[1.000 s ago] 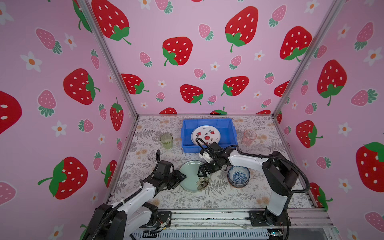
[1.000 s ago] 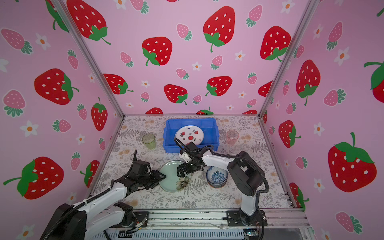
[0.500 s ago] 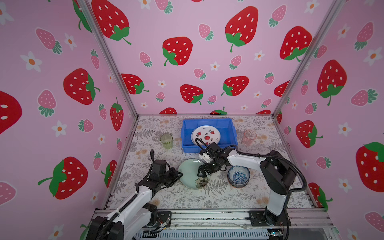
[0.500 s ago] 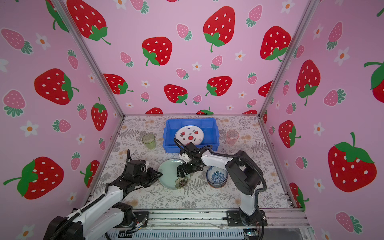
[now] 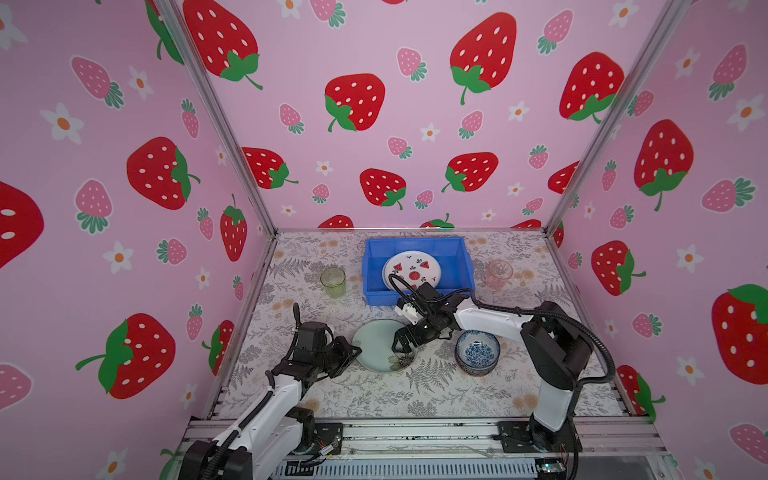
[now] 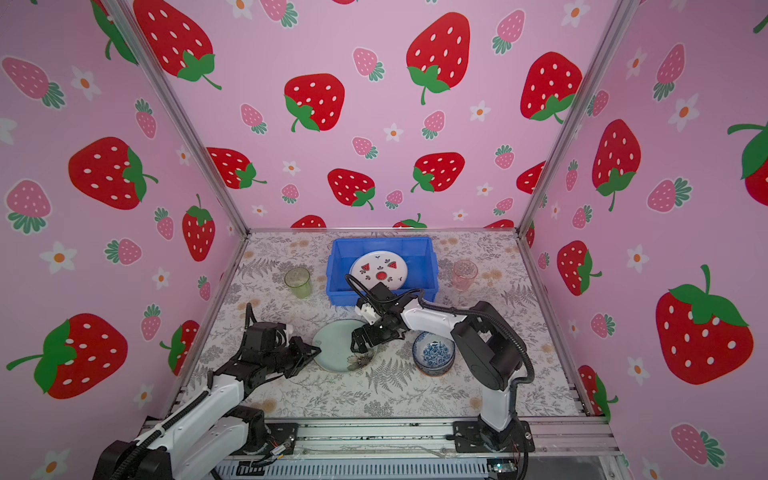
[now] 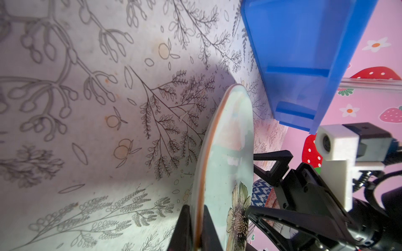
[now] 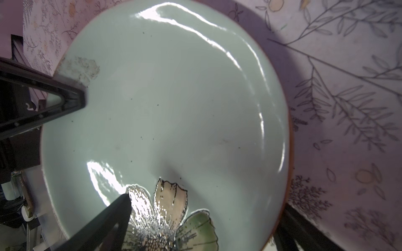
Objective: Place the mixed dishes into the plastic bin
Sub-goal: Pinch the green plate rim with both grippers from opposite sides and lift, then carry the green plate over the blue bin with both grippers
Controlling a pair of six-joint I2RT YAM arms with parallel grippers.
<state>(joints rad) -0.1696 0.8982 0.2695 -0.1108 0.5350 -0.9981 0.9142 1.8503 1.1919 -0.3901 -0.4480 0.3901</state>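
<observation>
The white watermelon plate (image 5: 412, 270) lies flat and looks about as wide. I expect the pale green plate (image 5: 377, 345) to rest level and hide it once I lower it.
The pale green plate with a flower (image 5: 374, 343) (image 6: 334, 347) is held tilted just above the table's front middle. My left gripper (image 5: 355, 352) (image 6: 316, 352) is shut on its left rim; in the left wrist view the jaws (image 7: 196, 228) pinch the plate (image 7: 228, 152) edge. My right gripper (image 5: 405, 345) (image 6: 363, 345) hangs open over the plate's right side, one finger over the flower (image 8: 169, 217) and one beyond the rim. The blue plastic bin (image 5: 415, 241) (image 6: 382, 241) stands behind, holding the white watermelon plate (image 5: 411, 270) (image 6: 378, 268).
A blue-white bowl (image 5: 477, 351) (image 6: 433, 353) sits right of the plate, under the right arm. A green tumbler (image 5: 333, 281) (image 6: 298, 281) stands left of the bin, a pink tumbler (image 5: 498, 274) (image 6: 464, 274) to its right. Strawberry-print walls enclose the table.
My left gripper has slid onto the green plate's left rim and closed on it. The right gripper has stayed open over the plate.
</observation>
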